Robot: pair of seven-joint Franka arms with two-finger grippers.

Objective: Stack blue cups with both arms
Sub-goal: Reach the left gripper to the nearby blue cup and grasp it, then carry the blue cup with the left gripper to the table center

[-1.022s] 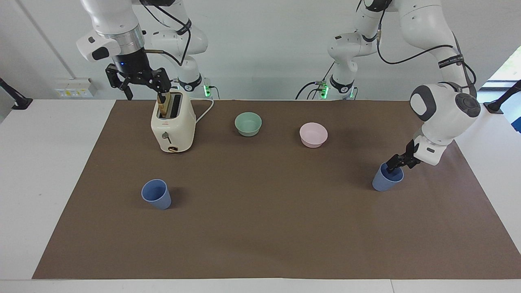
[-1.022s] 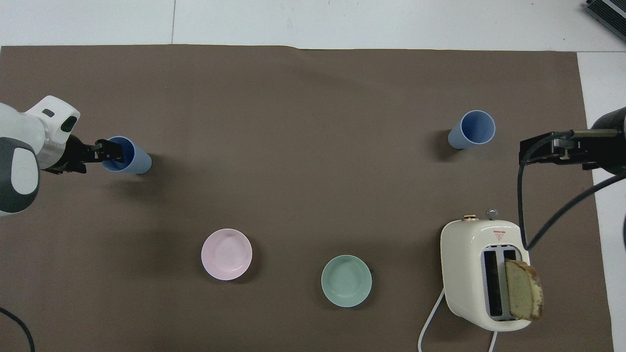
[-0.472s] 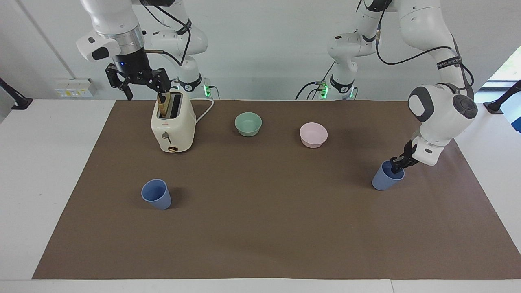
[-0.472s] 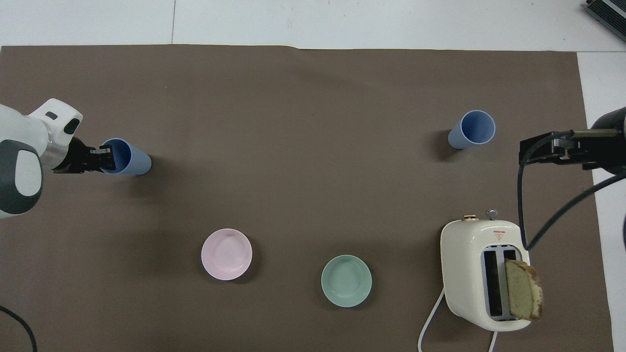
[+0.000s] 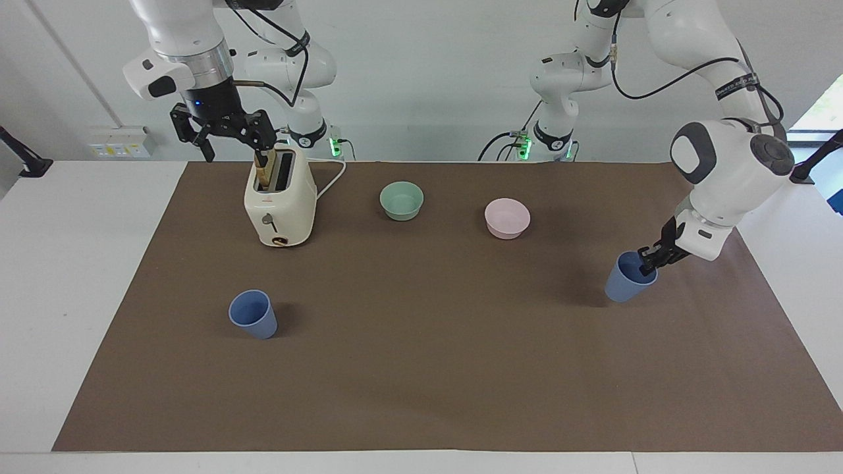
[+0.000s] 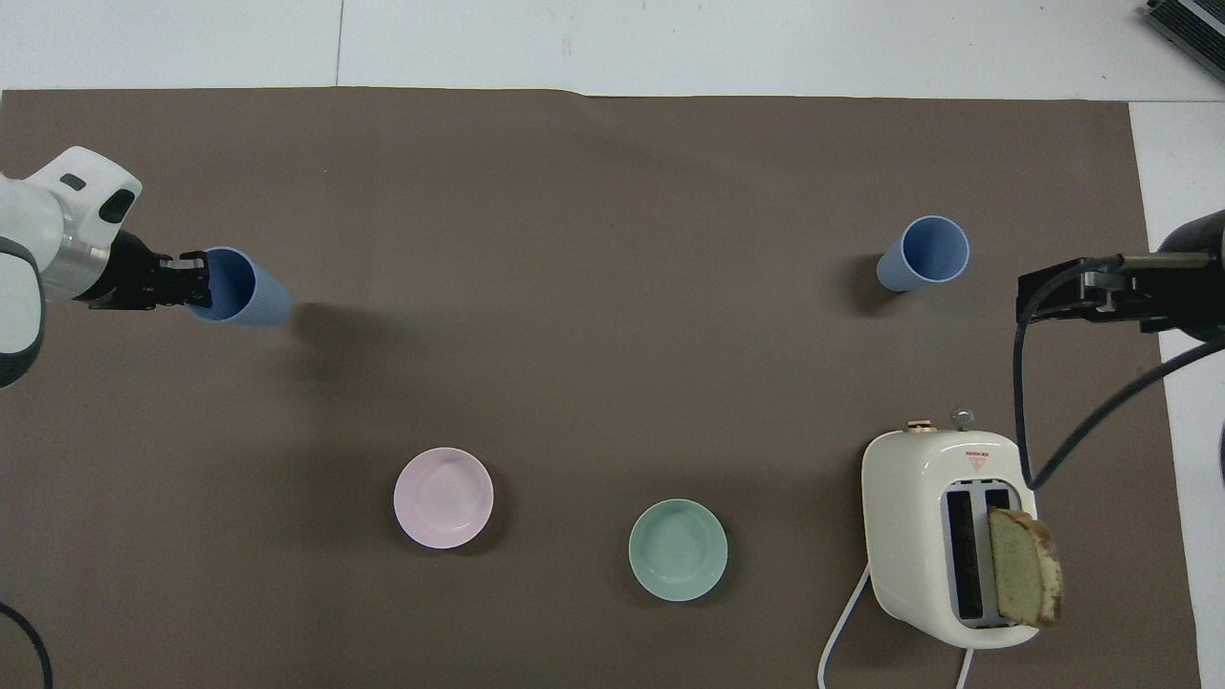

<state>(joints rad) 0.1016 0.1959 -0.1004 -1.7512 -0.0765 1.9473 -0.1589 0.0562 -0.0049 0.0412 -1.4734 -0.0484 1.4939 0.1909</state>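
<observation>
Both blue cups narrow toward their base [image 6: 271, 302], so the upright blue cup [image 6: 923, 253] will sink down inside the other blue cup when I lower it.
One blue cup [image 5: 627, 282] [image 6: 239, 300] hangs tilted just above the brown mat at the left arm's end of the table, its shadow lying apart from it. My left gripper [image 5: 649, 262] [image 6: 194, 285] is shut on that cup's rim, one finger inside the cup. The other blue cup [image 5: 253, 315] [image 6: 924, 254] stands upright on the mat toward the right arm's end, farther from the robots than the toaster. My right gripper [image 5: 234, 141] [image 6: 1086, 292] waits open in the air above the toaster, holding nothing.
A cream toaster [image 5: 280, 204] [image 6: 943, 536] with a bread slice [image 6: 1024, 569] in one slot stands near the right arm's base. A mint-green bowl [image 5: 402, 201] [image 6: 678, 550] and a pale pink bowl [image 5: 507, 218] [image 6: 443, 498] sit nearer the robots than the cups.
My left gripper has shut on the cup's rim and raised it slightly off the mat, tilting it. The right arm has not moved.
</observation>
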